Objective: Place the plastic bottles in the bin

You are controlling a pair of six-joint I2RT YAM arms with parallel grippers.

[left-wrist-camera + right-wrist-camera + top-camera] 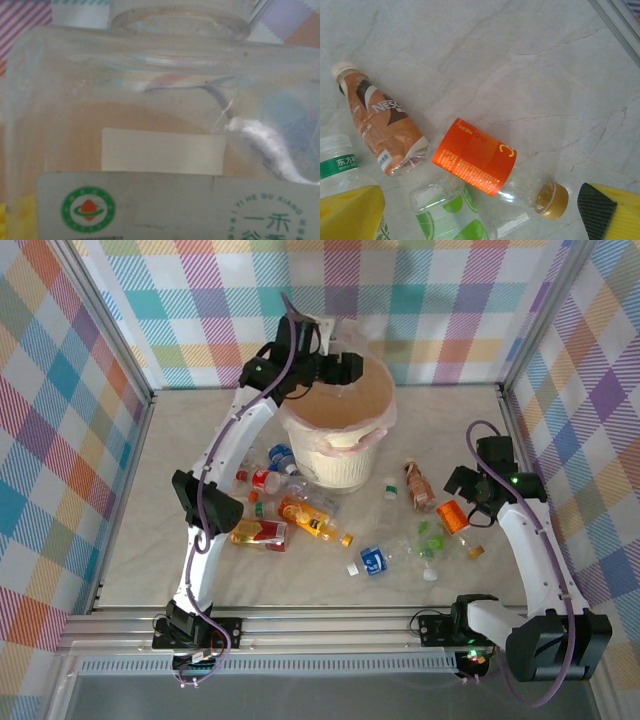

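Note:
I should keep carrying the clear bottle (160, 107), which hangs above the bin's rim, with my left gripper until it is fully over the bin's open top (345, 405), then let it go.
My left gripper (338, 368) hangs over the far-left rim of the cream bin (348, 466), shut on a clear bottle (160, 95) with a white label that fills the left wrist view. Low at the right side of the table, my right gripper (468, 490) (480, 217) stands open above an orange-labelled bottle (475, 162) (452, 515) with a gold cap. Its yellow fingers (350, 212) stand either side, apart from the bottle. Beside it lie a brown coffee bottle (382, 132) (420, 486) and a green-labelled bottle (450, 212).
More bottles lie in front of the bin: an amber one with a red label (258, 532), an orange-juice one (315, 523), a blue-labelled one (373, 560), a red-labelled one (265, 480). Checked walls enclose the table; a metal rail (320, 625) runs along the near edge.

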